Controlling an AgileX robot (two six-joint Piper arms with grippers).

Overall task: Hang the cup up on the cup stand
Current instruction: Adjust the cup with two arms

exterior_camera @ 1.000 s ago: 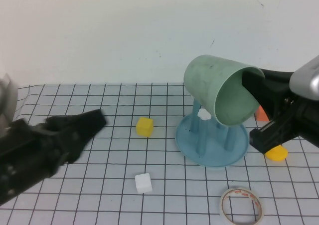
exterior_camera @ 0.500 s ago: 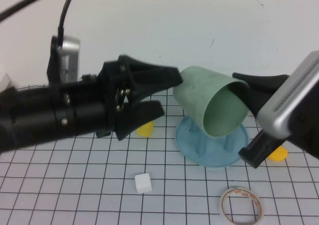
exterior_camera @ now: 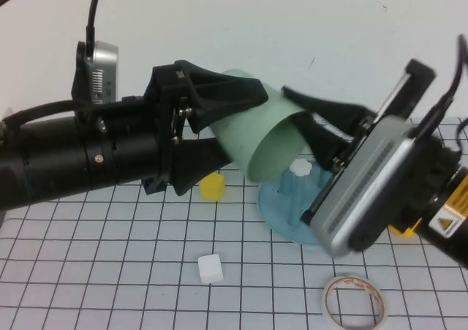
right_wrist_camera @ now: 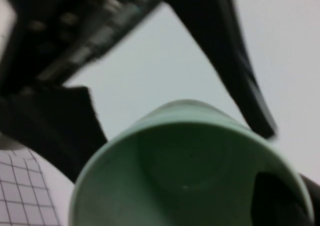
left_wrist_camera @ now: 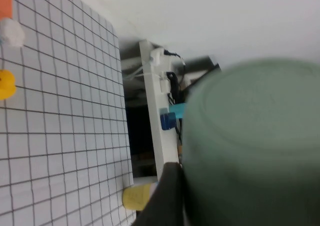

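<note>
I expect the cup to cover a whole peg when I lower it opening down, because the cup's opening (exterior_camera: 281, 148) is much wider than the white flower cap (exterior_camera: 300, 167).
The pale mint-green cup (exterior_camera: 256, 136) is held in the air on its side, above and left of the cup stand (exterior_camera: 281, 213). My right gripper (exterior_camera: 290, 107) is shut on the cup's rim, one finger inside the mouth and one outside; this shows in the right wrist view (right_wrist_camera: 295, 191). My left gripper (exterior_camera: 241, 129) is open with its fingers straddling the cup's closed end. The cup's bottom (left_wrist_camera: 250, 146) takes up the lower right of the left wrist view, with one finger (left_wrist_camera: 167, 198) beside it. The stand's teal base and one white flower cap (exterior_camera: 300, 169) show; my right arm hides the other pegs.
A yellow cube (exterior_camera: 212, 186) lies left of the stand and a white cube (exterior_camera: 210, 268) nearer the front. A tape ring (exterior_camera: 355, 301) lies at the front right. A yellow piece (exterior_camera: 402, 231) peeks out behind my right arm.
My right arm has carried the cup up and left, away from the stand. My left arm came in from the left, and the cup's closed end now sits between its fingers.
</note>
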